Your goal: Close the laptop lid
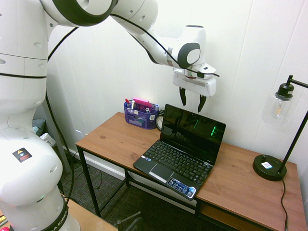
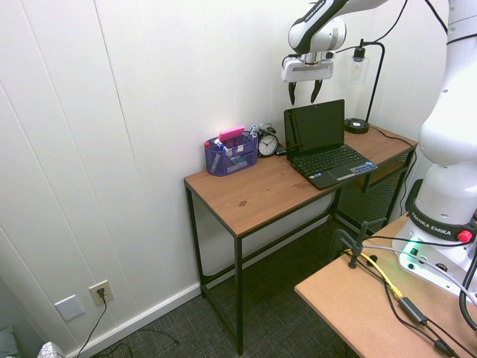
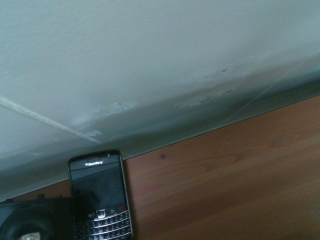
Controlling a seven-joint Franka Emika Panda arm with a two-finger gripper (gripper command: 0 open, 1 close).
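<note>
A hinge runs along the lid and base's shared edge (image 1: 186,152). The laptop lid (image 1: 192,132) should fold flat over the keyboard when I push it, the laptop base staying put.
A small black laptop stands open on the wooden desk (image 1: 115,139), its lid (image 1: 192,132) upright with the glossy dark screen facing the keyboard (image 1: 175,161). In the second exterior view the lid (image 2: 315,125) rises behind the keyboard (image 2: 328,160). My gripper (image 1: 192,101) hangs open just above the lid's top edge, fingers pointing down, nothing between them. From the other side the gripper (image 2: 304,92) shows a little above the lid and close to the wall. The wrist view shows only the wall, desk wood, a phone and a dark round object beside it.
A purple mesh organizer (image 1: 140,114) with pens stands at the back left of the desk, an alarm clock (image 2: 267,143) beside it. A black desk lamp (image 1: 270,166) stands at the right end. A black keypad phone (image 3: 102,197) lies on the wood by the wall.
</note>
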